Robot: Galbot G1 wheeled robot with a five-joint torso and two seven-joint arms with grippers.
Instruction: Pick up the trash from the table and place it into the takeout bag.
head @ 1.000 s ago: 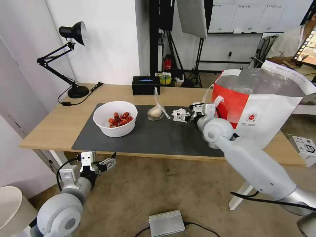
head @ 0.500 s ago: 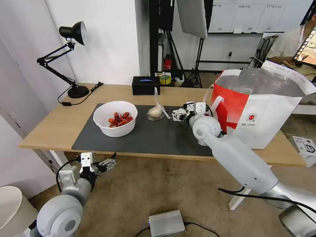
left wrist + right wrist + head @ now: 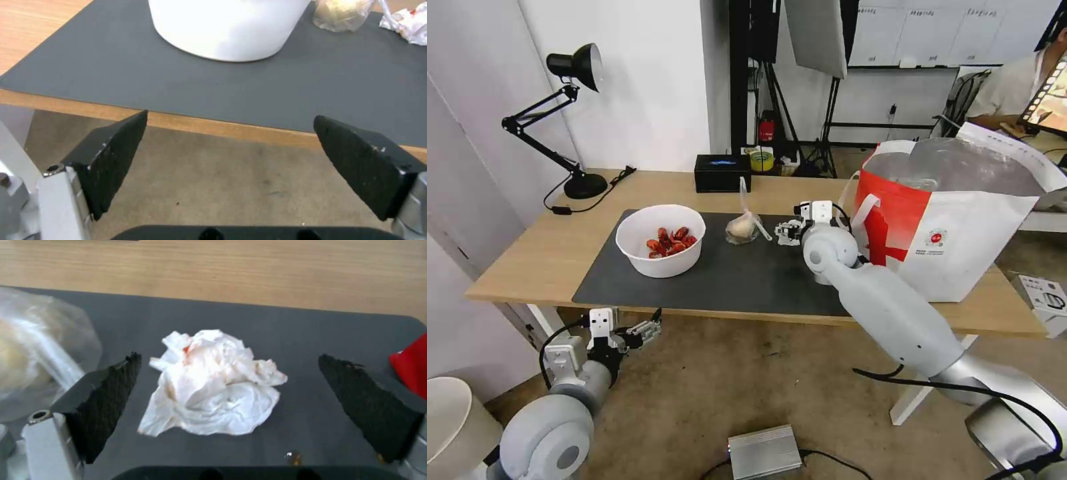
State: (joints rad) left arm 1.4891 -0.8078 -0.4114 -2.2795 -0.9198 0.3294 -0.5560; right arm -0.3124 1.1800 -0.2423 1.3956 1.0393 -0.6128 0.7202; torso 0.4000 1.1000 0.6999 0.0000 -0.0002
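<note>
The crumpled white tissue will come up as one clump with a flap hanging down when the robot lifts it, since a thin corner sticks out from the tissue's bunched middle.
On the table [image 3: 540,257], a dark grey mat [image 3: 727,273] carries the trash. That is a white bowl [image 3: 660,240] of red shells, a knotted clear bag [image 3: 742,228] with a beige lump, and a crumpled white tissue [image 3: 786,232]. The takeout bag [image 3: 954,213], white and red, stands open at the right end. My right gripper [image 3: 792,230] is open just above the tissue [image 3: 213,383], whose bulk lies between the black fingers [image 3: 106,400]. My left gripper [image 3: 650,327] is open and empty below the table's front edge, facing the bowl [image 3: 227,30].
A black tissue box [image 3: 722,172] sits at the table's back edge, and a tape roll [image 3: 762,160] sits behind the table. A black desk lamp [image 3: 570,120] stands at the back left. A silver box [image 3: 764,452] lies on the floor in front.
My right arm has swung left along the mat, away from the takeout bag, until its gripper sits over the tissue. The left arm has barely moved.
</note>
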